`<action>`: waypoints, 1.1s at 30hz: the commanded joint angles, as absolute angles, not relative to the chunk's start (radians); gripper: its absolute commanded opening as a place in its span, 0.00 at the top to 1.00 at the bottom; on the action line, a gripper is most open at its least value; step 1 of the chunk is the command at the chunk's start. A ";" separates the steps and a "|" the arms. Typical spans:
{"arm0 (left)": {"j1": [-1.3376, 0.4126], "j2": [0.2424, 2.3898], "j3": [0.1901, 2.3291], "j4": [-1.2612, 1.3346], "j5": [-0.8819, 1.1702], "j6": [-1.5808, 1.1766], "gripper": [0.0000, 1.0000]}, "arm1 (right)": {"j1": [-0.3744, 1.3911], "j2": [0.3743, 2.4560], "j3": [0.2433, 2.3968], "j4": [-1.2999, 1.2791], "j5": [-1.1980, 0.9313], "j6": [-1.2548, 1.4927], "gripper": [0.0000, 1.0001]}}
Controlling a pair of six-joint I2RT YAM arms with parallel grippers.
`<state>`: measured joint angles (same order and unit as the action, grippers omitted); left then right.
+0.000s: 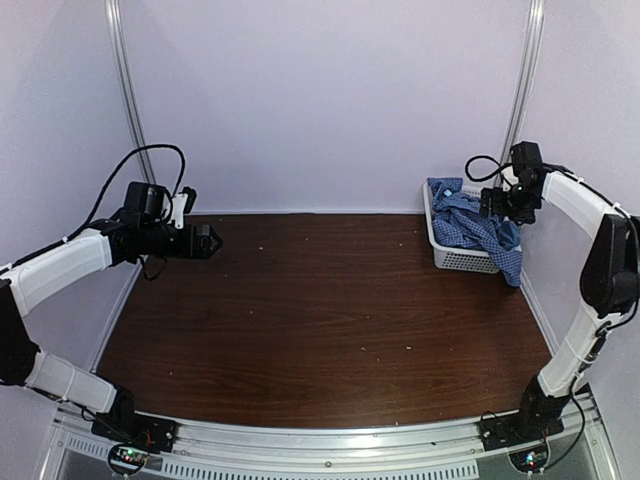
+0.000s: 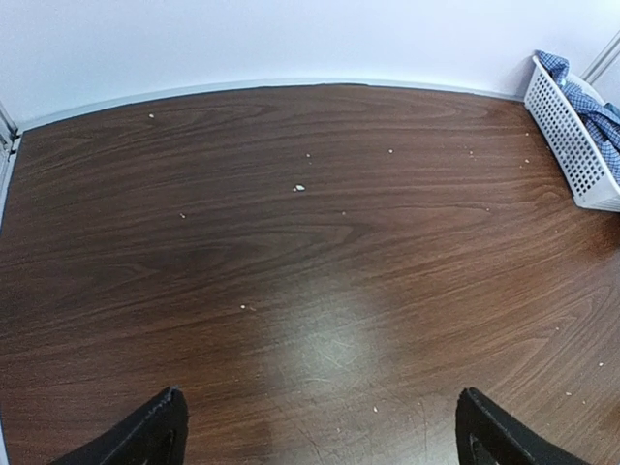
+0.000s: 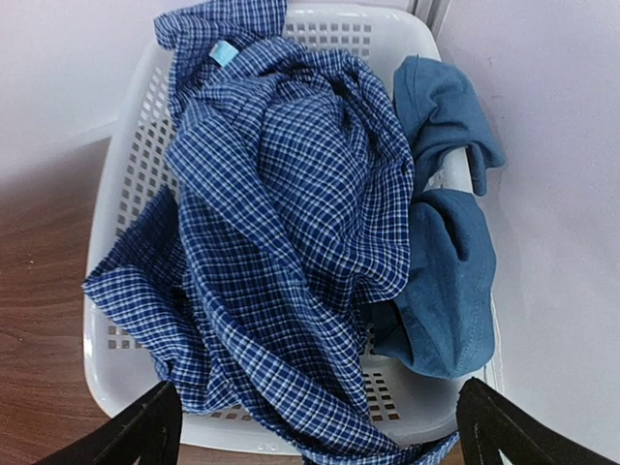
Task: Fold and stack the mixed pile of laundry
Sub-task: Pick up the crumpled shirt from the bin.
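The teal-blue t-shirt (image 3: 408,254) lies partly under the checked shirt (image 1: 457,224). The checked shirt should come free when I lift it and leave the t-shirt in the basket.
The laundry pile lies in a white lattice basket (image 3: 124,155) at the table's far right. The blue-and-white checked shirt (image 3: 291,223) is crumpled on top and hangs over the basket's near rim. The teal-blue t-shirt (image 3: 441,291) lies bunched beside it against the wall side. My right gripper (image 3: 320,441) hovers above the basket, open and empty; in the top view it (image 1: 500,205) is over the shirt (image 1: 470,228). My left gripper (image 1: 205,241) is open and empty, held above the far left of the table, and the left wrist view (image 2: 320,441) shows only bare wood between its fingers.
The dark wood table (image 1: 330,300) has small white crumbs scattered on it. The basket (image 1: 462,258) stands against the right wall, also seen in the left wrist view (image 2: 572,145). White walls close the back and sides.
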<state>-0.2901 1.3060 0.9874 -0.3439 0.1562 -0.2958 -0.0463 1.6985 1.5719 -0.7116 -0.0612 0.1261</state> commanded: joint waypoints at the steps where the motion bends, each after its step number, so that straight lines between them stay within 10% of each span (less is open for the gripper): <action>1: -0.296 1.323 1.020 -0.304 0.093 -0.335 0.02 | -0.052 1.775 1.634 -0.759 -0.022 0.095 0.00; 16: -0.293 1.404 1.106 -0.461 -0.156 -0.500 0.02 | -0.051 2.040 1.793 -0.770 -0.038 0.077 0.05; 27: -0.285 1.299 1.050 -0.403 -0.178 -0.458 0.02 | -0.017 1.973 1.811 -0.768 -0.085 0.077 0.99; 33: -0.285 1.267 1.024 -0.349 -0.125 -0.443 0.02 | 0.085 1.895 1.918 -0.795 -0.145 0.086 1.00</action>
